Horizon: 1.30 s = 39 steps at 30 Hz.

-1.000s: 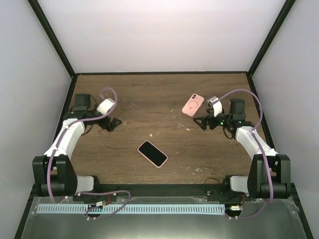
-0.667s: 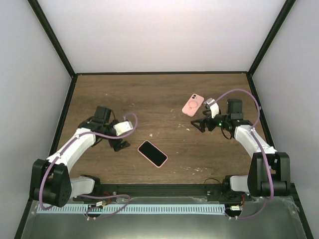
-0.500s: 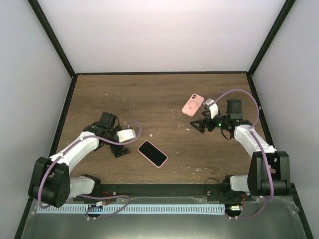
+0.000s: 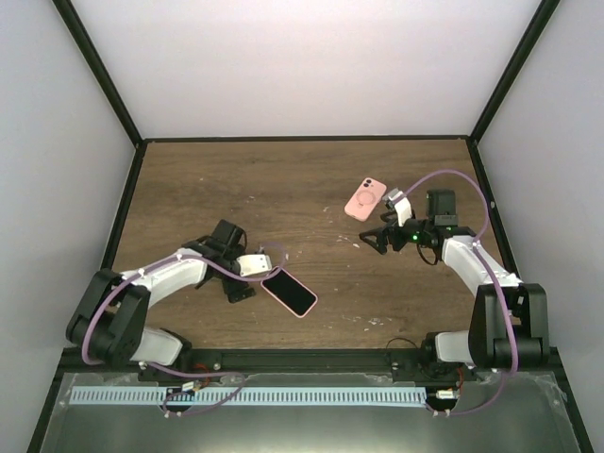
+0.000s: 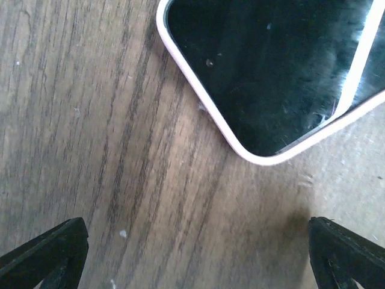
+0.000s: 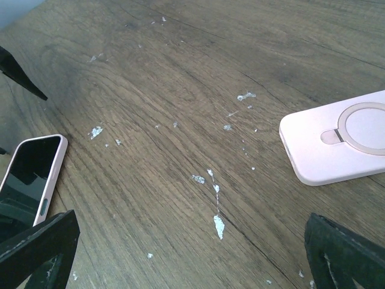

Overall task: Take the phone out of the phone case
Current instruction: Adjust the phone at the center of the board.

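The phone lies at a slant with its corner (image 5: 263, 152) toward my left gripper. I should go around to the phone's near end (image 4: 308, 309) and push it straighter before I grip its sides.
A phone (image 4: 289, 291) with a black screen and a pink rim lies face up at the table's near middle. My left gripper (image 4: 243, 284) is open and low, just left of the phone. In the left wrist view the phone's corner (image 5: 271, 66) lies ahead of the open gripper (image 5: 192, 259), apart from both fingertips. A pink case-like slab (image 4: 365, 199) with a ring on its back lies further back to the right. My right gripper (image 4: 377, 238) is open and empty, in front of the slab. The right wrist view shows the slab (image 6: 337, 141) at right and the phone (image 6: 30, 174) at left.
The brown wooden table (image 4: 302, 179) has white scuff marks (image 6: 218, 224) between the phone and the slab. Black frame posts and pale walls close in the back and both sides.
My left arm has swung from the far left of the table in to the phone's left side, gripper still open. My right gripper has shifted slightly left. The phone and pink slab have not moved.
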Available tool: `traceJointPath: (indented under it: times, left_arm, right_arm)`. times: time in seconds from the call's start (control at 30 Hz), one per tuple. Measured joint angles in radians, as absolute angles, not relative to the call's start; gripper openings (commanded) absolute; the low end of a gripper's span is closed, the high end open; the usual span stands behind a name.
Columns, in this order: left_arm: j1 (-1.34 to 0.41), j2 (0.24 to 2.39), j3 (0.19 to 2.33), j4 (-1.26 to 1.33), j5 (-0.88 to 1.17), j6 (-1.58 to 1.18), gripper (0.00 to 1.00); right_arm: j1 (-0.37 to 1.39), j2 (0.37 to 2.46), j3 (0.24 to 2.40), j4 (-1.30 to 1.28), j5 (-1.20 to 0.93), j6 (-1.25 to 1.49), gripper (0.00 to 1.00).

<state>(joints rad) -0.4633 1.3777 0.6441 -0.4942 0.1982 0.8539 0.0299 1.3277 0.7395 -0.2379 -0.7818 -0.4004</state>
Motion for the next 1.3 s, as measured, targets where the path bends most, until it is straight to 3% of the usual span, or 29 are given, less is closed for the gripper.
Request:
traceJointPath:
  times: [0.5,1.0,1.3]
  left_arm:
    - [-0.503,1.625,0.834,-0.348,0.162,0.774,1.0]
    - [-0.649,1.901,1.148,-0.306,0.162,0.693,1.0]
    - [-0.567,1.776,1.1,-0.419,0.175,0.7,1.0]
  right_arm:
    - [0.03,1.328,0.739,-0.238,-0.801,-0.379,1.0]
    - [0.03,1.329,0.741,-0.231,-0.787,-0.345,1.0]
    - [0.03,1.328,0.748,-0.216,-0.756,-0.331,1.0]
